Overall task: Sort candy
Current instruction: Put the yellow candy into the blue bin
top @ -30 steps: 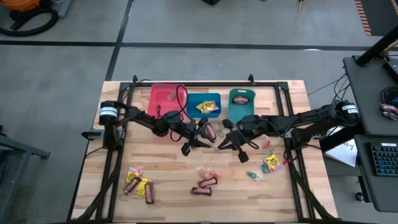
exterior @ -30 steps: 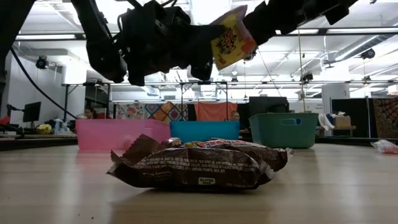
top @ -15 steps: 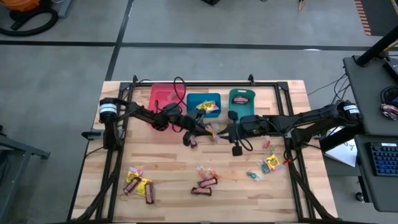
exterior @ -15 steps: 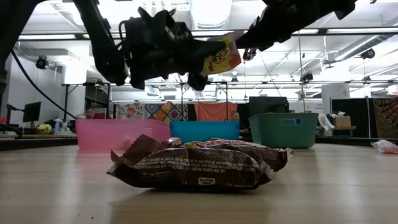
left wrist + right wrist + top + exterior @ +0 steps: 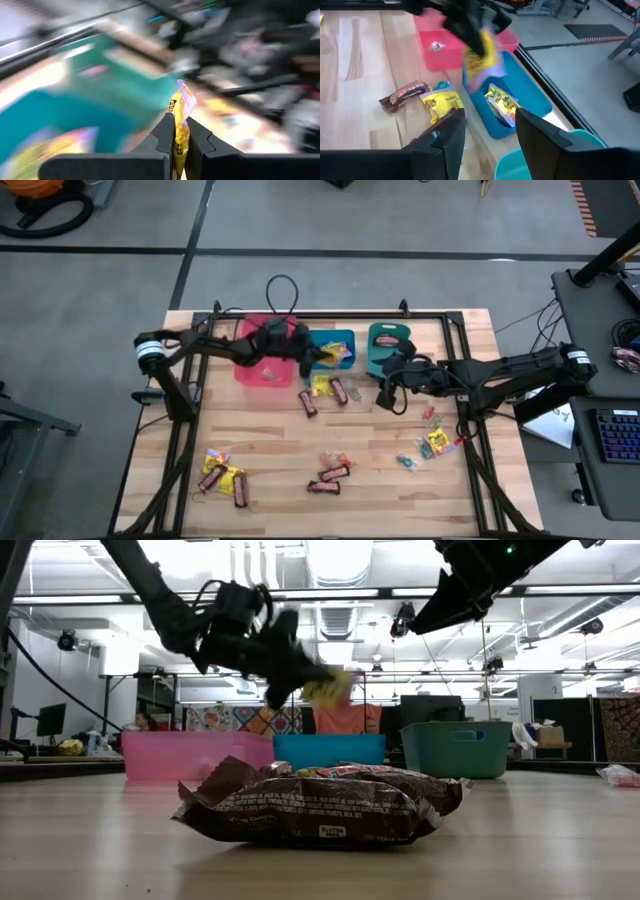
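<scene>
My left gripper should move back and tip down into the blue bin [image 5: 329,749], because it is holding the yellow packet [image 5: 328,690] level, pointing toward the teal bin.
My left gripper [image 5: 308,361] is shut on a yellow candy packet [image 5: 180,116] and holds it in the air above the blue bin [image 5: 328,337]. The packet also shows in the low view [image 5: 327,690] and the right wrist view [image 5: 480,52]. My right gripper [image 5: 388,392] stands open with nothing between its fingers, in front of the teal bin [image 5: 390,340]. Another yellow packet [image 5: 502,104] lies in the blue bin. On the table near the bins lie a yellow packet [image 5: 320,387] and two brown bars [image 5: 338,391] [image 5: 307,403]. My left gripper pinches the yellow packet between its two fingers [image 5: 165,131], at the packet's lower end [image 5: 179,142]. The rest of the packet sticks out beyond the fingertips. It is lifted clear, above the blue bin.
The pink bin [image 5: 262,343] stands left of the blue one and holds a small piece [image 5: 436,46]. More candy lies near the front: at the left [image 5: 222,476], the middle [image 5: 330,470] and the right [image 5: 432,442]. A brown bar [image 5: 320,805] lies close to the low camera.
My right gripper held the yellow packet up; my left gripper shut on it, and my right gripper opened and let go. The left gripper has carried the packet toward the far edge, over the blue bin. The right gripper has drawn back toward the right.
</scene>
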Robot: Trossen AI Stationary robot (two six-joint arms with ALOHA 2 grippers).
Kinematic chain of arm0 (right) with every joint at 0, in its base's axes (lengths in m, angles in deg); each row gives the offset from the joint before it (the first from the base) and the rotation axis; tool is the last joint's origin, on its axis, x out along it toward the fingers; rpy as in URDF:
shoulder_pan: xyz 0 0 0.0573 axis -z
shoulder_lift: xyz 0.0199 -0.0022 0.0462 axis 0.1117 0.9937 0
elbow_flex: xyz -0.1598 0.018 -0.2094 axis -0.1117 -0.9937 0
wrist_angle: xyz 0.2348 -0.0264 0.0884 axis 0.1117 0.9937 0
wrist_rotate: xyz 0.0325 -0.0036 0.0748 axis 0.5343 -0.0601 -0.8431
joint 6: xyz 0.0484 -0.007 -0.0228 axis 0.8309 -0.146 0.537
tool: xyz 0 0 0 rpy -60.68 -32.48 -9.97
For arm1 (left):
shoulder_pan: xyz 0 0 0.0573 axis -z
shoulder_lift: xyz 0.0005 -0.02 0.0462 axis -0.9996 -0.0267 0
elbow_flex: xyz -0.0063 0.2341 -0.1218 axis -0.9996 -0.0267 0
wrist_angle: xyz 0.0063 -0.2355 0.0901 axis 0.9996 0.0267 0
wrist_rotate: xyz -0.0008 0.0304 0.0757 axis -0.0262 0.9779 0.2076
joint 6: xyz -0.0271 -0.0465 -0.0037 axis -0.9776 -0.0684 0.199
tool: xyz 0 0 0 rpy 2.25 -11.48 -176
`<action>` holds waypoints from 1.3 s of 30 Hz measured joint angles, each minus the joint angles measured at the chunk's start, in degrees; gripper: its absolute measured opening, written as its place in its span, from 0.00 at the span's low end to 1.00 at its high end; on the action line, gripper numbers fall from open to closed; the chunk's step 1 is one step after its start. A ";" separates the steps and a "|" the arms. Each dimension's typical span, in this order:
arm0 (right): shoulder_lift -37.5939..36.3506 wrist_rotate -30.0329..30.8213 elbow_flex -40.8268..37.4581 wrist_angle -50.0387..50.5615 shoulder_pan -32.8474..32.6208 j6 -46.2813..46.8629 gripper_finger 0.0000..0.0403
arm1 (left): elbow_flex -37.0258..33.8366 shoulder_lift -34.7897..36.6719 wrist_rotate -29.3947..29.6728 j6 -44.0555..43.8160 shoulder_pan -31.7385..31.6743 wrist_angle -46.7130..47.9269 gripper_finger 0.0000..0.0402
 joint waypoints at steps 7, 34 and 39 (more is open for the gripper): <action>2.00 -0.04 0.00 0.05 0.00 0.50 0.41 | 11.07 -0.53 17.33 2.15 -5.70 34.82 0.00; 5.84 -0.10 0.02 4.50 0.00 4.06 0.40 | 38.81 -14.22 6.73 29.64 -5.79 72.06 0.00; 5.84 -0.18 0.02 4.58 0.00 6.86 0.40 | 39.15 -15.25 7.09 29.57 -5.79 72.11 0.07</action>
